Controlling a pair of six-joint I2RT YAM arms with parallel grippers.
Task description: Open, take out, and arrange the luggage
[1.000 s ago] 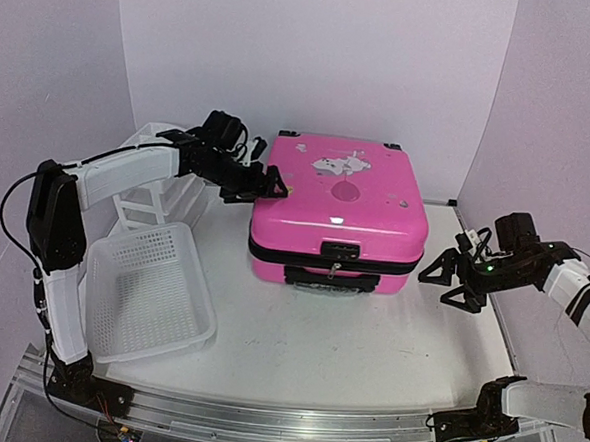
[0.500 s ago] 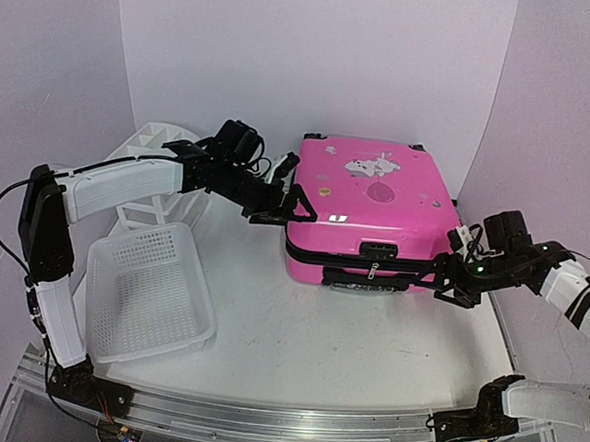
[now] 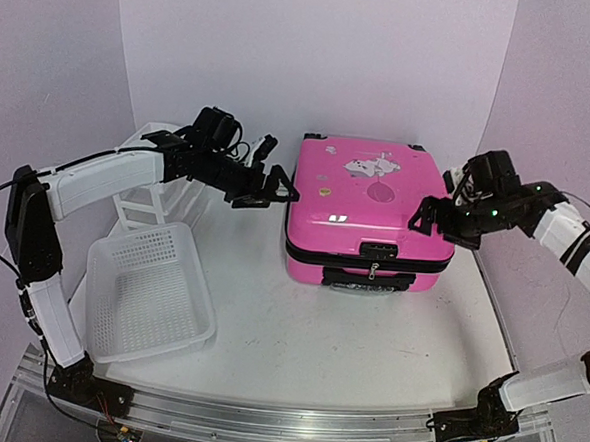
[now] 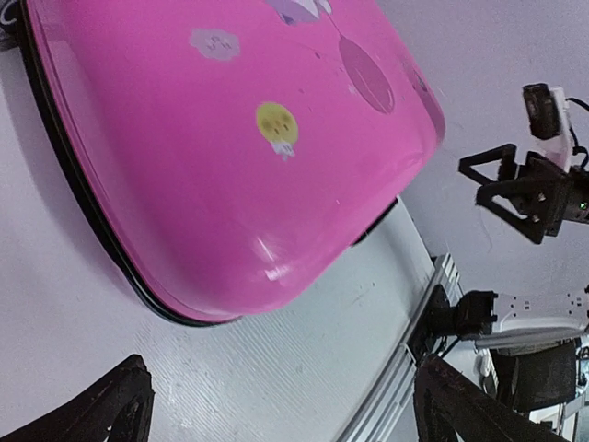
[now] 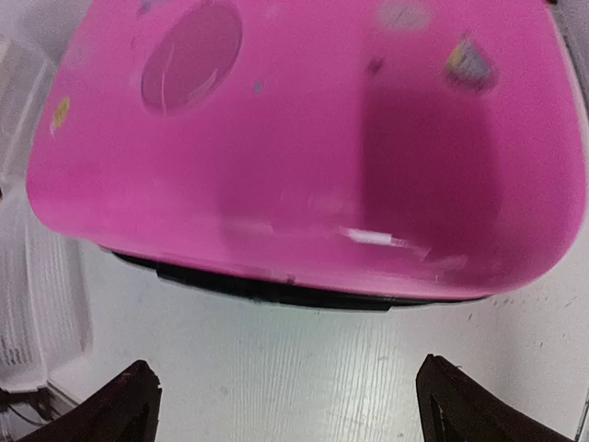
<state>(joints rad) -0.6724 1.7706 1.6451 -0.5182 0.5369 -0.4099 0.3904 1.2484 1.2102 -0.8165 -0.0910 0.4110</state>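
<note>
Next, I move my right gripper back past the luggage's front corner [image 3: 449, 262] and bring it in low, because it is hovering over the lid, above the black zipper trim [image 3: 424, 267].
The pink luggage [image 3: 368, 205] lies flat and closed on the table, right of centre, stickers on its lid, black zipper trim and handle at its front. It fills much of the left wrist view [image 4: 230, 138] and the right wrist view [image 5: 313, 147]. My left gripper [image 3: 274, 192] is open and empty, just left of the luggage's left edge. My right gripper [image 3: 437, 222] is open and empty, raised over the luggage's front right corner. Each wrist view shows wide-apart black fingertips [image 4: 110, 405] [image 5: 460, 401] with bare table between.
A white mesh basket [image 3: 148, 290] sits at the front left. A white drawer organizer [image 3: 142, 187] stands behind it under the left arm. Walls close in on both sides. An aluminium rail [image 3: 263, 419] runs along the near edge.
The luggage slid right about a second ago and has since stayed put. My left gripper drew back left off it. My right gripper rose from beside the luggage up over the front right corner.
</note>
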